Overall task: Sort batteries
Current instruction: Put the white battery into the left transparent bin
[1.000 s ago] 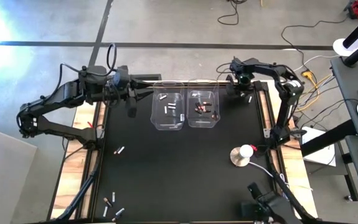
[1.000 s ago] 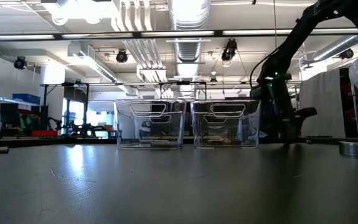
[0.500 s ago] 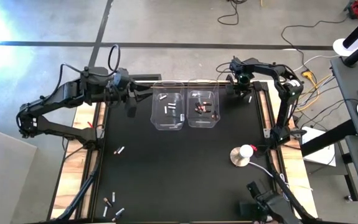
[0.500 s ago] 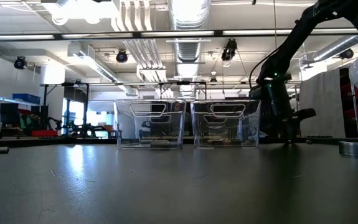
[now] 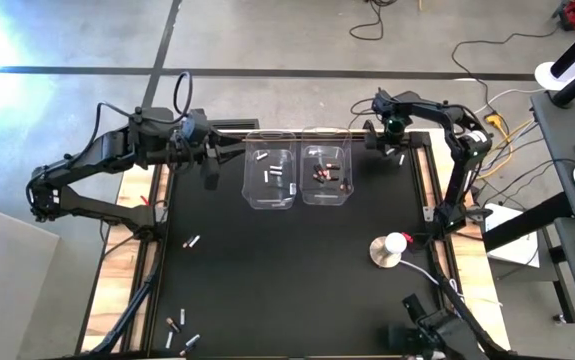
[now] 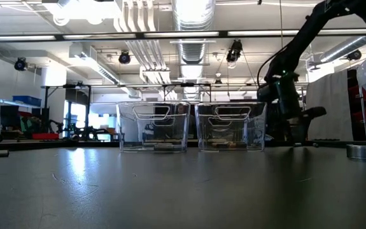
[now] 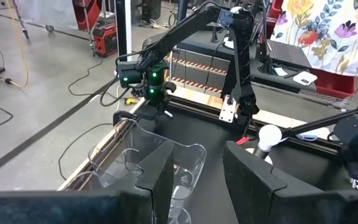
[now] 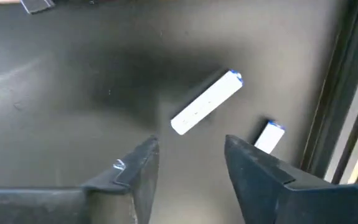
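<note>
The white battery [image 8: 207, 101] lies slanted, far from its bin and my left gripper, so my right gripper should grab the battery's plain end [image 8: 180, 125] and pass it over.
Two clear bins stand at the far middle of the black mat. The left bin [image 5: 270, 178] holds silvery batteries and the right bin [image 5: 326, 175] holds dark, copper-ended ones. My right gripper [image 8: 191, 168] points down at the far right corner, open, just above the mat. A silvery battery [image 8: 205, 102] lies flat on the mat just beyond its fingertips, with a second one [image 8: 269, 135] beside it. My left gripper [image 7: 197, 180] hangs open and empty above the mat, left of the bins. More batteries lie loose at the left [image 5: 192, 241] and near left [image 5: 179, 330].
A round metal disc with a white top [image 5: 387, 250] sits at the right of the mat. The mat's raised frame rail [image 8: 347, 93] runs close beside the two batteries. Open mat stretches between the bins and the near edge.
My right gripper has rolled a little about its own downward line while staying over the far right corner.
</note>
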Controlling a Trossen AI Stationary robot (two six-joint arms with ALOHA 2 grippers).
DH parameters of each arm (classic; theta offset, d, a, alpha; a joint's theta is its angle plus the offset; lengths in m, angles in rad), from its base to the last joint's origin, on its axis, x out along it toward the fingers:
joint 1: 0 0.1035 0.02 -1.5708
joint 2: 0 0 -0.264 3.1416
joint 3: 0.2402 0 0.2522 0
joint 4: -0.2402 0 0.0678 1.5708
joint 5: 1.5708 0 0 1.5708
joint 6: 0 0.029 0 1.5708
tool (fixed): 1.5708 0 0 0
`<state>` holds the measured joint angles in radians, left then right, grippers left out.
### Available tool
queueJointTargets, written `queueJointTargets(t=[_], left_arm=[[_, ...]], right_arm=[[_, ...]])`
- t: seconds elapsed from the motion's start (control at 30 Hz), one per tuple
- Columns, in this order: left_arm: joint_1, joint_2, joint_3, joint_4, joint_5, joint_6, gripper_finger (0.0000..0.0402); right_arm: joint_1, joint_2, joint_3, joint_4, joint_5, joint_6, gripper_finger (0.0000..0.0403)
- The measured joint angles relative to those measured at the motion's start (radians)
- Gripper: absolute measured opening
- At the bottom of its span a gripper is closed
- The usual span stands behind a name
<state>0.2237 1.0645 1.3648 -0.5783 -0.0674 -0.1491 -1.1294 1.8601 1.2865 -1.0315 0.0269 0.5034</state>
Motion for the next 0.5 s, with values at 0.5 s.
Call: queueJointTargets(t=[0.5], left_arm=[[0.0, 0.0, 0.0, 0.001, 0.0, -0.009, 0.0119]], right_arm=[[-0.02, 0.008, -0.054, 0.148, 0.006, 0.202, 0.0138]])
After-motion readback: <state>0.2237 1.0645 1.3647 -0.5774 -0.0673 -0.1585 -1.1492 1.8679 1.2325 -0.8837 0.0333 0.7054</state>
